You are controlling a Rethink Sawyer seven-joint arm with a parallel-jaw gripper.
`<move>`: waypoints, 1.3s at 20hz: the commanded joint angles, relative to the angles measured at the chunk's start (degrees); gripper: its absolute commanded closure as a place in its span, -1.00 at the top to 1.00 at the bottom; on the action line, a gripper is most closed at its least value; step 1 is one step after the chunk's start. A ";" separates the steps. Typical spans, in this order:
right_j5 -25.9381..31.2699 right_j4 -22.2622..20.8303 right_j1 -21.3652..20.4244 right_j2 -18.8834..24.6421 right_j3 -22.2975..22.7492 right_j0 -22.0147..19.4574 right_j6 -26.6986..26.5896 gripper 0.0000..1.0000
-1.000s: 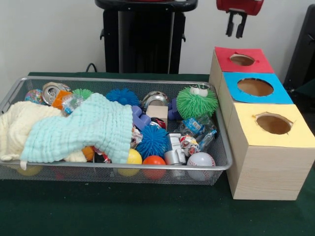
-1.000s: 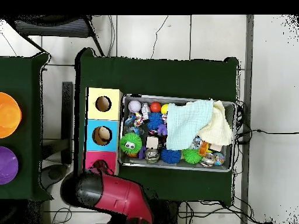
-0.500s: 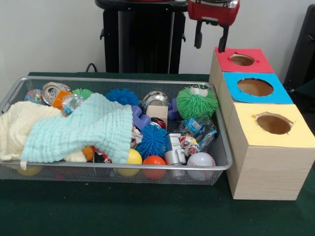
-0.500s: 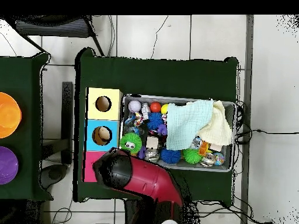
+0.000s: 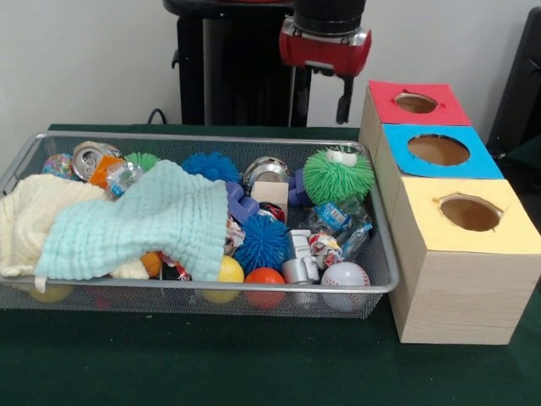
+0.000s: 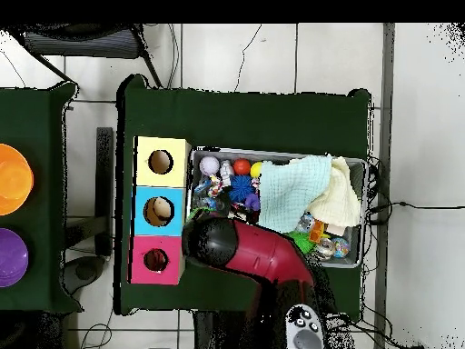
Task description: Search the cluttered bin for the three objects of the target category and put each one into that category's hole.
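My gripper is yet to lift the humped mint cloth [image 5: 144, 224] that a crumpled wrapper [image 5: 233, 236] peeks past, so I should expect more wrapper and balls hidden beneath when it does.
The wire mesh bin [image 5: 203, 138] lies on the green table, full of clutter; it also shows in the overhead view [image 6: 358, 164]. No soft toy figures are visible; they are hidden or out of view. The round hole in the red top [image 5: 416, 103] is at the far end of the wooden box row, and shows in the overhead view [image 6: 155, 260]. My gripper [image 5: 322, 108] hangs open and empty above the bin's far right corner, left of the red-topped box. In the overhead view the red arm [image 6: 250, 256] covers that corner of the bin.
A mint cloth [image 5: 139, 222] and a cream cloth [image 5: 30, 216] cover the bin's left half. A green spiky ball [image 5: 338, 176], a blue spiky ball [image 5: 262, 241], a baseball [image 5: 345, 275], cans and wrappers fill the right. The blue-topped hole [image 5: 438, 150] and the yellow-topped hole [image 5: 469, 213] stand nearer.
The arm has swung from above the red-topped box leftwards in the front view and now hangs over the bin's far right corner. The bin's contents have not moved.
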 commanded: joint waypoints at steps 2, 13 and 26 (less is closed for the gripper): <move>-2.29 -9.63 5.44 8.36 -13.54 -4.94 -8.00 1.00; 5.84 -15.85 8.66 11.89 -25.44 -10.16 -9.81 1.00; 13.85 -23.99 16.15 11.23 -31.81 -15.19 -12.31 1.00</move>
